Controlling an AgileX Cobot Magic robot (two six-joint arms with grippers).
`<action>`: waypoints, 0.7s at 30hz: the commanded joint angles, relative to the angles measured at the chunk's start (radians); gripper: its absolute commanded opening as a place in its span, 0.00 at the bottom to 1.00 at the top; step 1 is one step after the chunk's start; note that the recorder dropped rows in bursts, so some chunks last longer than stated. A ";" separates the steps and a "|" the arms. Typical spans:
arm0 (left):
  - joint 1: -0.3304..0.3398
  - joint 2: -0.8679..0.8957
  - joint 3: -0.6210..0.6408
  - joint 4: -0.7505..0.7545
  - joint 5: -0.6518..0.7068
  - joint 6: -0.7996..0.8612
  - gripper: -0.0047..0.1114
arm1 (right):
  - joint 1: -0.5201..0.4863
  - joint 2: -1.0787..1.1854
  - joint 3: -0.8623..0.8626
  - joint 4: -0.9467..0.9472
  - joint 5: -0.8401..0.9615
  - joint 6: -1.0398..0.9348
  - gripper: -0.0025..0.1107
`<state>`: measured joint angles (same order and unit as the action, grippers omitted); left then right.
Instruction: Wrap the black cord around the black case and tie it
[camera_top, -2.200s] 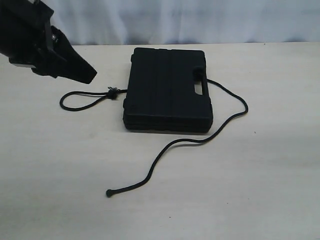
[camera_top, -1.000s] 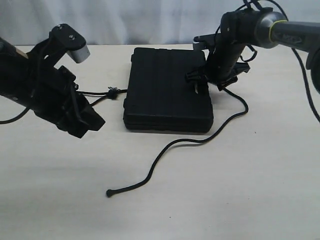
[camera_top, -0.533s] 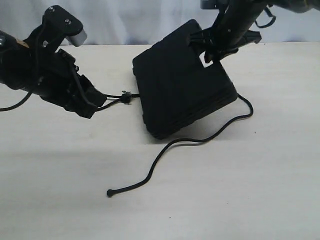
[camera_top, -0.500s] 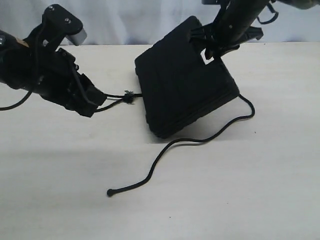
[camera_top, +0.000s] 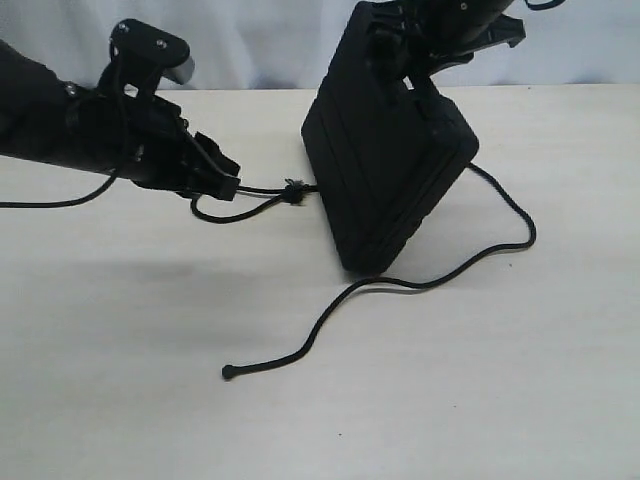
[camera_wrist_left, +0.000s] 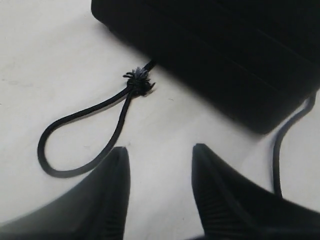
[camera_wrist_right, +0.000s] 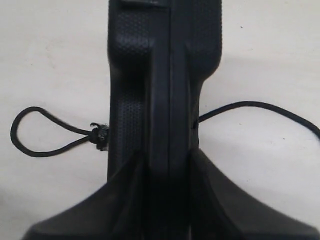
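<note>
The black case's top (camera_top: 354, 46) is leaning away from my left gripper. My right gripper should tip the case so my left gripper can hold it, then grab its lower end (camera_top: 383, 243).
The black case (camera_top: 385, 170) stands tilted up on its lower edge on the table. My right gripper (camera_top: 432, 40) is shut on its upper handle edge, and the right wrist view shows the case (camera_wrist_right: 165, 75) edge-on between the right gripper (camera_wrist_right: 167, 162) fingers. The black cord (camera_top: 440, 280) runs under the case. Its knot (camera_top: 292, 190) and loop (camera_top: 225, 212) lie left of the case, and its knobbed tip (camera_top: 230, 372) rests nearer the front. My left gripper (camera_top: 226, 186) hovers open beside the loop. In the left wrist view the left gripper (camera_wrist_left: 159, 155) holds nothing, and the loop (camera_wrist_left: 75, 130) lies just outside one finger.
The pale table (camera_top: 120, 380) carries the cord's long free part, which sweeps right of the case (camera_top: 525, 235) and back toward the front. A white curtain (camera_top: 260, 40) hangs behind the far edge.
The right gripper has raised the case steeper and shifted it right, dragging the cord and knot along. The left gripper has moved right, closer to the loop.
</note>
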<state>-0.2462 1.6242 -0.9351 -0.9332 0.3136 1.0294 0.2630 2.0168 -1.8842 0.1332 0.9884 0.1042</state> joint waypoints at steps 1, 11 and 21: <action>-0.010 0.090 -0.065 -0.265 0.019 0.246 0.37 | 0.070 -0.027 -0.012 -0.050 -0.072 0.008 0.06; -0.010 0.266 -0.117 -0.343 -0.072 0.313 0.37 | 0.219 -0.030 -0.012 -0.146 -0.056 -0.013 0.06; -0.010 0.268 -0.117 -0.344 -0.104 0.373 0.37 | 0.341 -0.031 -0.012 -0.665 0.030 0.156 0.06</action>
<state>-0.2541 1.8930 -1.0482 -1.2664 0.1824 1.3805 0.6084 2.0084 -1.8842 -0.3852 1.0263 0.2330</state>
